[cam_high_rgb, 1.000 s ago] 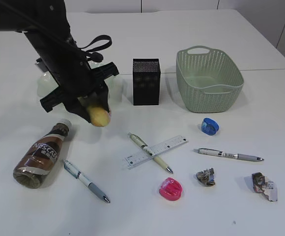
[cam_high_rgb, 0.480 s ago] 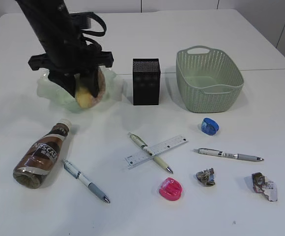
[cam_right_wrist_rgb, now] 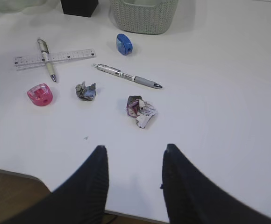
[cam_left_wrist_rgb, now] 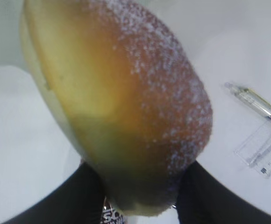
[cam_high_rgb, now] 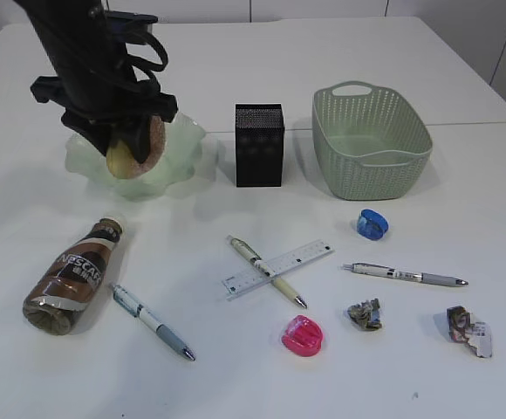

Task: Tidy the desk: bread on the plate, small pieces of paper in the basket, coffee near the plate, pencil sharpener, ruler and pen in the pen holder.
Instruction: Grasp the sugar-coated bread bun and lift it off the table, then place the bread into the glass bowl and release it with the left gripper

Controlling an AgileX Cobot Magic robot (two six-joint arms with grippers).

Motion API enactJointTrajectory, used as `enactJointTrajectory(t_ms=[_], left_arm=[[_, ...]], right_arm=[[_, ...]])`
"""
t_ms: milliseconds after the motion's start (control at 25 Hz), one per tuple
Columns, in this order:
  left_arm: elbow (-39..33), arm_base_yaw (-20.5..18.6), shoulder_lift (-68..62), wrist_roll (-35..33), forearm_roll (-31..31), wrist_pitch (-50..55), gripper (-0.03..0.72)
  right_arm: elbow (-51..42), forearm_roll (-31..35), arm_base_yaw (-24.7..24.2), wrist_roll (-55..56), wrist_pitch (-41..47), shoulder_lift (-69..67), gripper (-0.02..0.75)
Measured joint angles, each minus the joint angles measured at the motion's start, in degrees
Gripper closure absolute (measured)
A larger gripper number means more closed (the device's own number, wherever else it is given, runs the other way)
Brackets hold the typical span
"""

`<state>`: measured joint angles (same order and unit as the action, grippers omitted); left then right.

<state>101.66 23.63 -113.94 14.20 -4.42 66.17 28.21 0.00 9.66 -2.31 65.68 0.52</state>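
I can see the bread (cam_high_rgb: 125, 163) hanging clear at the open plate's front, so I should continue to move my left gripper outward and down until the bread is inside the plate's rim (cam_high_rgb: 171, 154), then let go.
My left gripper (cam_high_rgb: 129, 133) is shut on the bread (cam_high_rgb: 137, 145), a golden-brown dusted bun held high above the desk, just short of the pale green plate (cam_high_rgb: 176, 164) at the back left. In the left wrist view the bread (cam_left_wrist_rgb: 126, 102) fills the frame between the black fingers (cam_left_wrist_rgb: 82, 196). The coffee (cam_high_rgb: 74, 275) lies on its side in front of the plate. The black mesh pen holder (cam_high_rgb: 259, 144) and the basket (cam_high_rgb: 368, 166) stand at the back. The ruler (cam_high_rgb: 298, 258) lies crossed under a pen (cam_high_rgb: 262, 264). My right gripper (cam_right_wrist_rgb: 134, 150) stands open over the desk's near edge, close to two paper wads (cam_right_wrist_rgb: 86, 90) (cam_right_wrist_rgb: 140, 109).
A blue pencil sharpener (cam_high_rgb: 372, 223) and a pink one (cam_high_rgb: 303, 335) lie on the desk (cam_high_rgb: 235, 375). Two more pens lie at the front left (cam_high_rgb: 153, 321) and the right (cam_high_rgb: 406, 275). The paper wads (cam_high_rgb: 365, 313) (cam_high_rgb: 468, 330) sit at the front right.
The left arm has carried the bread back and to the left, from above the bare desk in front of the plate to just short of the plate, higher up. Nothing else has moved.
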Motion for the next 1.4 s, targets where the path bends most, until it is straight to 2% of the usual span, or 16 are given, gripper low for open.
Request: enactJointTrajectory(t_ms=[400,720,920,1400], left_arm=[[0.0,-8.1,0.0,-2.8,5.3,-8.0,0.386],[0.0,-8.2,-4.4,-4.9,5.8,-15.8,0.387],[0.1,-8.2,-8.0,-5.0,2.7,-20.4,0.387],[0.1,-10.6,-11.8,-5.0,1.6,-25.7,0.386]], right_arm=[[0.0,0.0,0.0,0.0,0.0,0.0,0.421],[0.0,0.0,0.0,0.0,0.0,0.0,0.421],[0.0,0.0,0.0,0.0,0.0,0.0,0.421],[0.0,0.0,0.0,0.0,0.0,0.0,0.421]])
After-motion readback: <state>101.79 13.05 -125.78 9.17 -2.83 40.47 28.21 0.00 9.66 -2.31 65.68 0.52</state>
